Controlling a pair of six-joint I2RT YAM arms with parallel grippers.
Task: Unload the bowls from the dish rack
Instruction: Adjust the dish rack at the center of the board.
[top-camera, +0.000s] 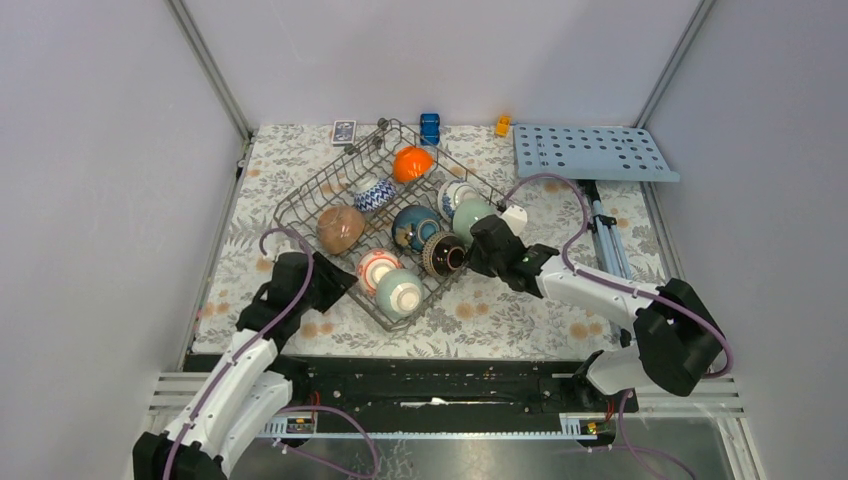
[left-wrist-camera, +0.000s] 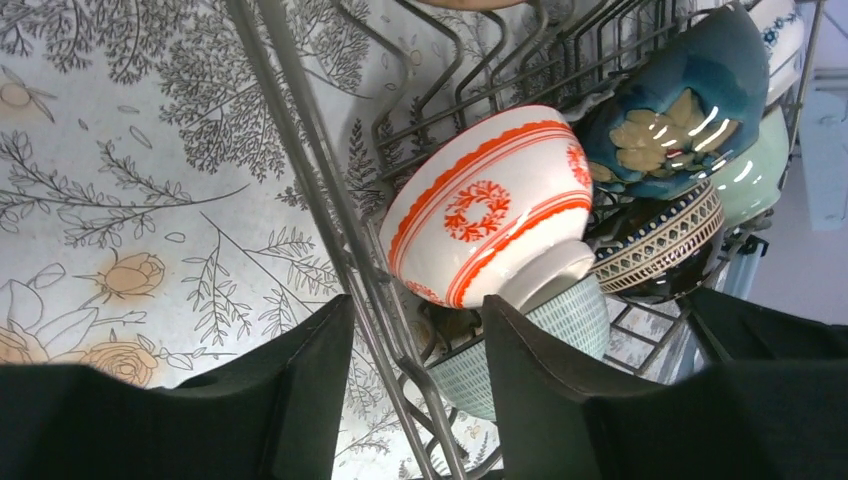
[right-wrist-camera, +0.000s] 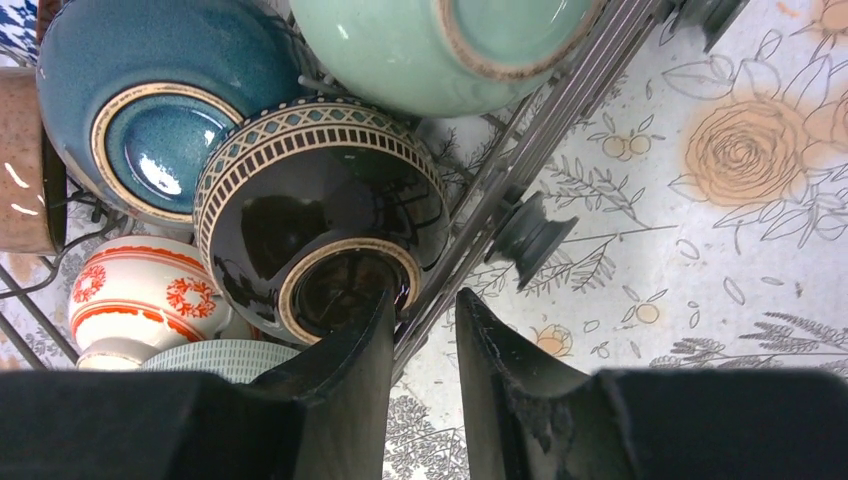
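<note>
The dish rack lies skewed (top-camera: 393, 327) on the cloth, so the robot's right gripper should grab the dish rack's rim (top-camera: 449, 286) by the dark brown bowl and straighten the rack before unloading.
The grey wire dish rack (top-camera: 300, 205) lies skewed on the floral cloth and holds several bowls: orange (top-camera: 412, 163), blue-and-white (top-camera: 373, 194), brown (top-camera: 341, 228), dark blue (top-camera: 414, 228), pale green (top-camera: 470, 215), dark brown (top-camera: 443, 255), red-and-white (top-camera: 377, 268) and a teal-patterned one (top-camera: 400, 293). My left gripper (top-camera: 338, 282) is open at the rack's near-left rim; its fingers straddle the rim wire (left-wrist-camera: 350, 250) without touching it, below the red-and-white bowl (left-wrist-camera: 490, 205). My right gripper (right-wrist-camera: 424, 296) straddles the rack's right rim with a narrow gap, its inner finger (right-wrist-camera: 360, 350) against the dark brown bowl's foot (right-wrist-camera: 345, 285).
A light-blue perforated board (top-camera: 592, 152) lies at the back right. A card deck (top-camera: 344, 131), a blue toy car (top-camera: 430, 127) and a small yellow object (top-camera: 502, 125) sit behind the rack. A metal stand (top-camera: 605, 235) lies right of it. A grey roller juts out from the rack's right rim, above the cloth.
</note>
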